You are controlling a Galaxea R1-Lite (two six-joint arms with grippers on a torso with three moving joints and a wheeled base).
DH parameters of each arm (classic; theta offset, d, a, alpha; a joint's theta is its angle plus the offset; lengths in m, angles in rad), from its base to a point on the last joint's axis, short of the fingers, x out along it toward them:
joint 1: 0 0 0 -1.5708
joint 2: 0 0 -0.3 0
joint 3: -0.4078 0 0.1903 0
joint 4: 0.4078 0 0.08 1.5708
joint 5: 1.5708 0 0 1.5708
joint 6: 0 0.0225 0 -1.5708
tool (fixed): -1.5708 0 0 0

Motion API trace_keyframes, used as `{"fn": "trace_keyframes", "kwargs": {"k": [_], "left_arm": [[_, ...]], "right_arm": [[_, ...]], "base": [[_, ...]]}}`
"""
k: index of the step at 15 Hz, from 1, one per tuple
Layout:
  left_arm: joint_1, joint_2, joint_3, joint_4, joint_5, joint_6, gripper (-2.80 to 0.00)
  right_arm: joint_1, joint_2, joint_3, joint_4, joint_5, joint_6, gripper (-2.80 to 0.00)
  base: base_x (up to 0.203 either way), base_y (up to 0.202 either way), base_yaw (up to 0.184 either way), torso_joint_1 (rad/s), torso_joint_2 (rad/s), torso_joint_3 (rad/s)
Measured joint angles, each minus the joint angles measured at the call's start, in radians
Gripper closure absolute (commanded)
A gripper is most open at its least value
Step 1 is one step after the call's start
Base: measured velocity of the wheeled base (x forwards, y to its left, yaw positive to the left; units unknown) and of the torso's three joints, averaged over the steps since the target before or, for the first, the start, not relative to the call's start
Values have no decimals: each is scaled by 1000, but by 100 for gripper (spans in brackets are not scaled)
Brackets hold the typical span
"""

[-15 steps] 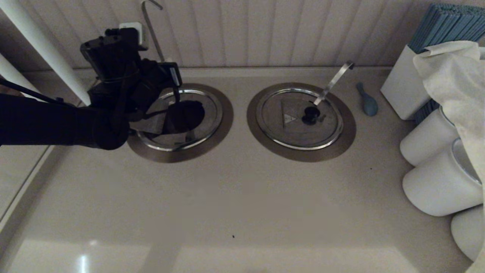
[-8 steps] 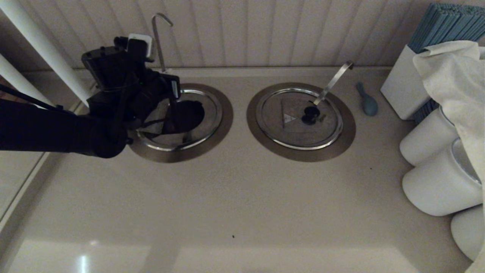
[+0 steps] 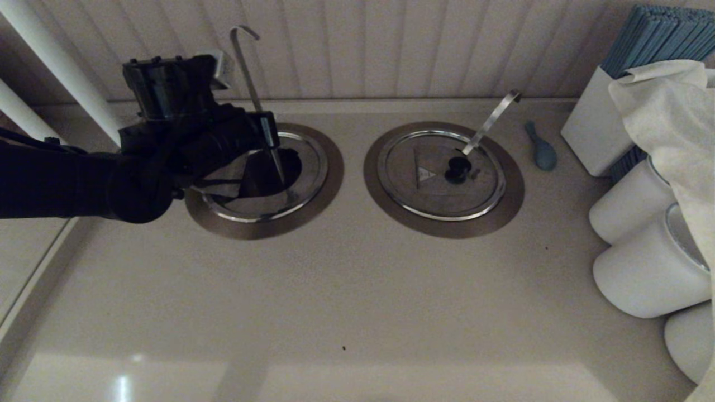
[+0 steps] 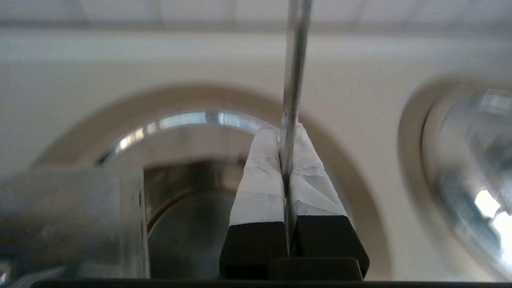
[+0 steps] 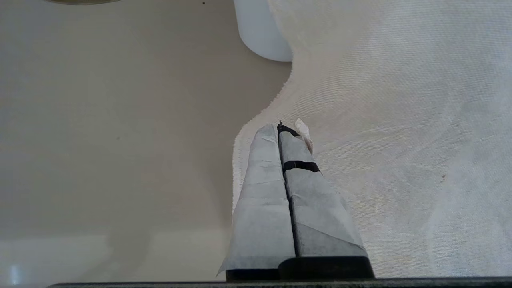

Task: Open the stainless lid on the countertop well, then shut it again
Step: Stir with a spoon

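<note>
The thin hooked handle (image 3: 246,67) reaches down into the open hole in the countertop. My left gripper should first stir with it in the dark hole (image 3: 292,164) and then close the stainless lid.
The countertop well (image 3: 324,184) lies at the back left, its dark hole (image 3: 285,164) uncovered on the right side. A grey flap of the stainless lid (image 3: 223,184) shows beside the hole; my left arm hides the remainder. The thin hooked handle (image 3: 246,61) rises from the hole, leaning slightly. My left gripper (image 3: 270,131) is shut on that handle above the well. In the left wrist view the taped fingers (image 4: 260,176) pinch the rod (image 4: 294,80) over the shiny inner rim (image 4: 180,119). My right gripper (image 5: 280,129) is shut on nothing, parked over a white cloth (image 5: 400,120).
The twin lid (image 3: 430,187) with black knob (image 3: 458,167) and broad slanted handle (image 3: 494,117) covers the right well. A blue object (image 3: 540,148), white box (image 3: 595,128), white cylinders (image 3: 648,268) and draped cloth (image 3: 676,123) crowd the right side. A white pole (image 3: 61,67) stands left.
My left gripper has shifted right along the back of the well, carrying the hooked handle; the handle's hook has moved right and its lower end now crosses the dark hole.
</note>
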Motion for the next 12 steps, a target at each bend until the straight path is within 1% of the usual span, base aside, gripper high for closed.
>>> {"fn": "trace_keyframes", "kwargs": {"k": [1, 2, 3, 4, 5, 6, 7, 10, 11, 12], "left_arm": [[0, 11, -29, -1, 14, -25, 0], [2, 26, -61, -2, 44, -56, 0], [2, 46, -92, -3, 88, -83, 0], [4, 67, -111, -4, 131, -78, 0], [9, 84, -120, -4, 166, -43, 0], [16, 96, -115, -22, 184, 9, 0], [23, 104, -97, -63, 192, 71, 0], [29, 109, 2, -243, 212, 311, 0], [21, 107, 22, -253, 213, 356, 0], [16, 103, 36, -218, 210, 361, 0]], "right_arm": [[0, 0, 0, 0, 0, 0, 0], [0, 0, 0, 0, -1, 0, 0], [0, 0, 0, 0, 0, 0, 0], [0, 0, 0, 0, -1, 0, 0], [0, 0, 0, 0, 0, 0, 0], [0, 0, 0, 0, 0, 0, 0], [0, 0, 0, 0, 0, 0, 0], [0, 0, 0, -1, 0, 0, 0], [0, 0, 0, 0, 0, 0, 0], [0, 0, 0, 0, 0, -1, 0]], "base": [[0, 0, 0, 0, 0, 0], [0, 0, 0, 0, 0, 0], [0, 0, 0, 0, 0, 0], [0, 0, 0, 0, 0, 0], [0, 0, 0, 0, 0, 0], [0, 0, 0, 0, 0, 0], [0, 0, 0, 0, 0, 0], [0, 0, 0, 0, 0, 0], [0, 0, 0, 0, 0, 0], [0, 0, 0, 0, 0, 0]]}}
